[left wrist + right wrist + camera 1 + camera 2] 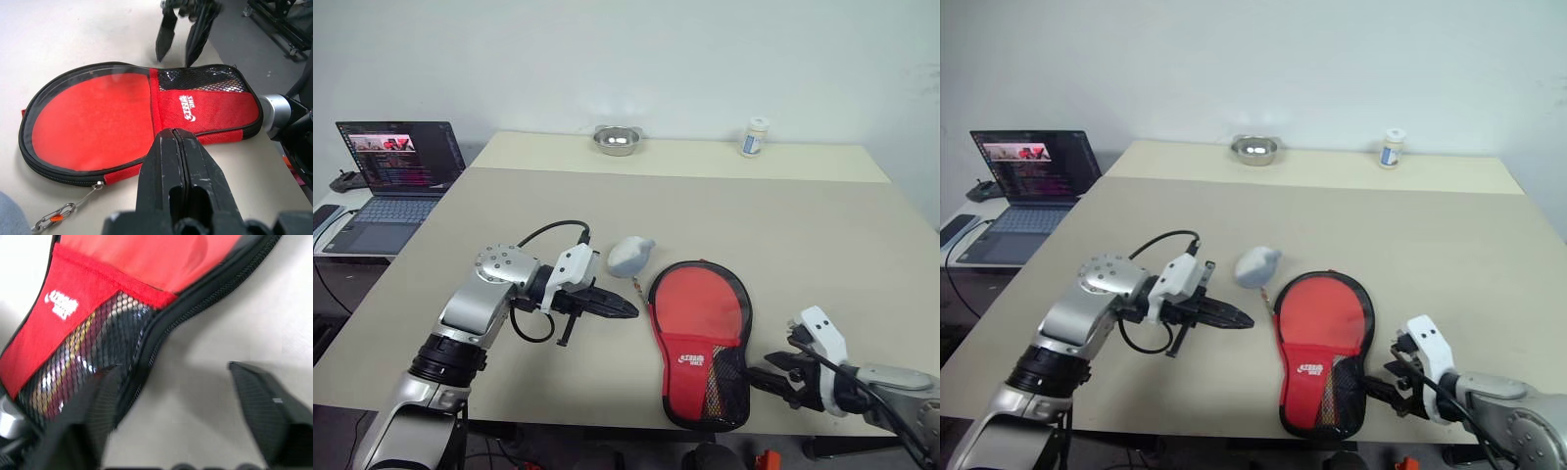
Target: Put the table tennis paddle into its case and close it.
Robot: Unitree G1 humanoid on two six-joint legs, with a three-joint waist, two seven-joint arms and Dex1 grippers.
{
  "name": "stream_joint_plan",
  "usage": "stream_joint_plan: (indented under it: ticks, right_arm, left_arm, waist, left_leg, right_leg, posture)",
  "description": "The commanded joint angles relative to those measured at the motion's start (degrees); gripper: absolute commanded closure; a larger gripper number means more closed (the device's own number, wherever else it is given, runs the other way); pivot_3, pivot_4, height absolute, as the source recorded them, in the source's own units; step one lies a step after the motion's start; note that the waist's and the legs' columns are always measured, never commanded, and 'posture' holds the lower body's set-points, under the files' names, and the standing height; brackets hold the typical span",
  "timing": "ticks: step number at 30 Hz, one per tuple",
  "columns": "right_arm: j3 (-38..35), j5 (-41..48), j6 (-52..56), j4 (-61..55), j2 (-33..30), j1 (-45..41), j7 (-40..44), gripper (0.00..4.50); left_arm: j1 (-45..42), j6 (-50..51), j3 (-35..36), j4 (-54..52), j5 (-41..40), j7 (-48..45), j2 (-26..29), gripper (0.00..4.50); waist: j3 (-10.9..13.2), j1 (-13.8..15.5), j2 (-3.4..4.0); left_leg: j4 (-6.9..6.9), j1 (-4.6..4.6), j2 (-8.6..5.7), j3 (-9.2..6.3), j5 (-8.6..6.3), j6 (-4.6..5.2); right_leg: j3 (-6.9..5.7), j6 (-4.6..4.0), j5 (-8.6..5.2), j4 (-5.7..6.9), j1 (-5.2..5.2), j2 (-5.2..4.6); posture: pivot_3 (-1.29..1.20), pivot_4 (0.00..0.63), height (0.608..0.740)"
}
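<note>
With the zip pull (647,301) on my left gripper's side, my right gripper next pins the case while my left gripper draws the grey lump (629,257) around the round end.
The case (700,338) lies flat near the table's front edge, red face up, its round end away from me. Its zip pull (98,185) sits at the round end with a small clip on a cord. Through the black mesh I see the striped handle of the table tennis paddle (78,347) inside the case. My left gripper (628,311) is shut and empty, pointing at the case's left side from just beside it. By the mesh end, my right gripper (773,377) stands open with one fingertip (264,401) clear of the case's zipped edge, holding nothing.
A grey rounded lump (630,255) lies just beyond the case's round end. At the table's far side stand a metal bowl (617,140) and a small white bottle (755,137). An open laptop (396,176) sits on a side surface to the left.
</note>
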Motion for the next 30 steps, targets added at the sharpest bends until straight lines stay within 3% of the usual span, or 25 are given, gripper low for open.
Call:
stream_joint_plan:
  ticks: [1,4,9,12,17,23,30]
  right_arm:
    - [-5.71,8.22,-5.74,-4.22,-4.44,-4.84,8.02,0.02]
    - [-4.59,8.82,-9.61,-2.77,-5.34,-8.6,7.63,0.02]
    - [9.99,-0.87,-18.78,2.76,-3.18,-13.97,3.22,0.02]
    - [17.24,-6.1,-24.11,5.92,-1.86,-13.98,2.27,0.0]
    - [28.21,-15.32,-32.69,12.36,-0.59,-14.18,2.6,0.0]
    - [30.32,-18.11,-35.24,13.73,0.56,-14.14,3.08,0.0]
    - [30.24,-20.61,-37.91,15.63,3.64,-16.27,1.93,0.0]
  left_arm:
    - [-0.56,-0.84,0.87,0.75,0.12,0.61,0.02,4.5]
    - [-0.8,-0.91,1.38,1.51,0.13,1.17,0.37,4.5]
    - [-2.51,1.28,1.93,3.4,0.61,4.06,0.12,4.5]
    - [-3.37,1.67,2.4,4.03,0.56,6.03,-0.67,3.94]
    - [-5.9,4.5,5.35,5.62,-0.52,12.46,-3.07,2.18]
    - [-9.52,2.54,6.38,13.11,2.97,18.4,-5.14,0.03]
    - [-13.59,-3.35,5.11,22.71,7.69,20.3,-6.53,0.03]
  waist:
    - [0.0,-0.13,-0.01]
    - [0.02,-0.14,-0.04]
    - [0.03,-0.02,-0.07]
    - [0.04,0.07,-0.08]
    - [0.06,0.09,-0.12]
    - [0.07,0.09,-0.13]
    - [0.08,0.11,-0.15]
  left_leg:
    - [0.0,0.02,0.01,-0.01,0.0,0.0]
    - [-0.01,0.12,0.03,-0.07,0.0,0.0]
    - [0.0,0.06,0.01,-0.11,0.0,0.0]
    - [0.0,-0.02,0.01,-0.12,0.0,0.0]
    - [0.02,-0.09,-0.02,-0.12,0.0,0.0]
    - [0.03,-0.06,-0.02,-0.12,0.0,-0.01]
    - [0.04,-0.06,-0.01,-0.11,0.01,-0.01]
  right_leg:
    - [0.0,0.0,0.0,0.0,0.02,0.01]
    - [-0.05,0.0,0.0,0.02,0.1,0.04]
    - [-0.11,0.0,0.0,0.0,0.1,0.03]
    - [-0.12,0.03,-0.02,-0.05,0.06,0.03]
    - [-0.13,0.03,-0.01,-0.16,0.05,-0.02]
    - [-0.13,0.03,-0.02,-0.06,0.02,-0.02]
    - [-0.14,0.03,-0.01,-0.02,0.01,-0.01]
  posture:
    - [0.0,0.15,0.74]
    - [0.0,0.15,0.74]
    - [0.0,0.15,0.74]
    - [0.0,0.15,0.74]
    - [0.0,0.15,0.74]
    - [0.0,0.15,0.74]
    - [0.0,0.15,0.74]
